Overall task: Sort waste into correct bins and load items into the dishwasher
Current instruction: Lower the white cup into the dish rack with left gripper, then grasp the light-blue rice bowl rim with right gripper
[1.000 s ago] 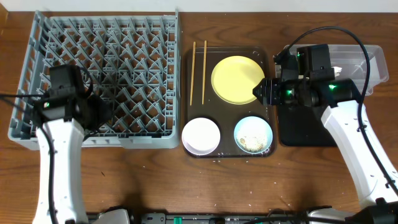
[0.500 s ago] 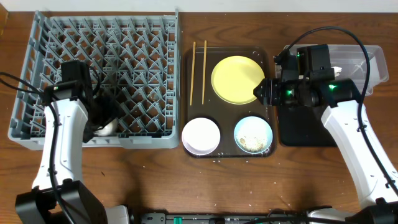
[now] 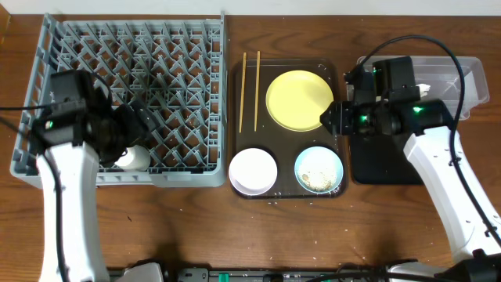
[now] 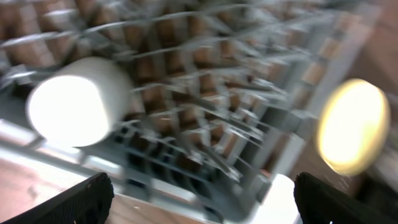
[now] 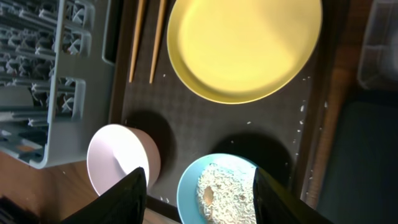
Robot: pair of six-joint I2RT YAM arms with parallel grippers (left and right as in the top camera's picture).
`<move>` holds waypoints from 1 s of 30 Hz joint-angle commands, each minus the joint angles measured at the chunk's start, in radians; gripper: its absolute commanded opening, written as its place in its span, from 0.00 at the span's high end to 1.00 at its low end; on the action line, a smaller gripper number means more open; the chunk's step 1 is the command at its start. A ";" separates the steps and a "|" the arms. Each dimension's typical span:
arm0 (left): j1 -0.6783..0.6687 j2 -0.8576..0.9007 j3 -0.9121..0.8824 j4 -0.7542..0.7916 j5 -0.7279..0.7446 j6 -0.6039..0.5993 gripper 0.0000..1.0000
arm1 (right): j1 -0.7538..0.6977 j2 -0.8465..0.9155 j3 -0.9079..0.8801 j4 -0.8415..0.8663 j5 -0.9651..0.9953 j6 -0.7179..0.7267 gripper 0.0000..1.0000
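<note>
My right gripper should take the light blue bowl by its rim and tip the scraps into the black tray [image 3: 383,162] before loading the bowl, because the bowl still has rice scraps [image 3: 318,174] in it.
The small white cup [image 3: 133,158] lies on its side in the front middle of the grey dish rack [image 3: 180,47], free of any grip. My left gripper [image 3: 141,125] hovers open just above and behind it; the blurred left wrist view shows the cup [image 4: 78,102] among the pegs beyond its fingers [image 4: 87,199]. My right gripper [image 3: 327,116] hangs open and empty over the right edge of the yellow plate [image 3: 297,99]. Below it are the plate [image 5: 242,46], the chopsticks [image 5: 146,37], the white bowl [image 5: 121,158] and the light blue bowl [image 5: 227,190] full of rice scraps.
Plate, bowls and chopsticks [image 3: 249,92] rest on a dark brown serving tray [image 3: 283,188] in the middle. A shallow black tray [image 3: 383,160] lies to its right, and a clear tub [image 3: 458,86] stands behind that, under my right arm.
My left gripper has opened and let go of the white cup, which now lies in the rack, and the arm has shifted left. My right gripper has stayed in place.
</note>
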 commanded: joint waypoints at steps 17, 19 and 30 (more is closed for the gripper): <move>-0.222 -0.384 0.027 -0.016 0.275 0.367 0.05 | 0.393 0.141 -0.009 0.197 0.344 0.027 0.57; -0.222 -0.383 0.027 -0.016 0.275 0.367 0.06 | 0.391 0.174 0.000 0.279 0.333 0.066 0.60; -0.222 -0.383 0.027 -0.044 0.279 0.363 0.06 | 0.351 0.218 0.048 0.146 0.341 0.169 0.51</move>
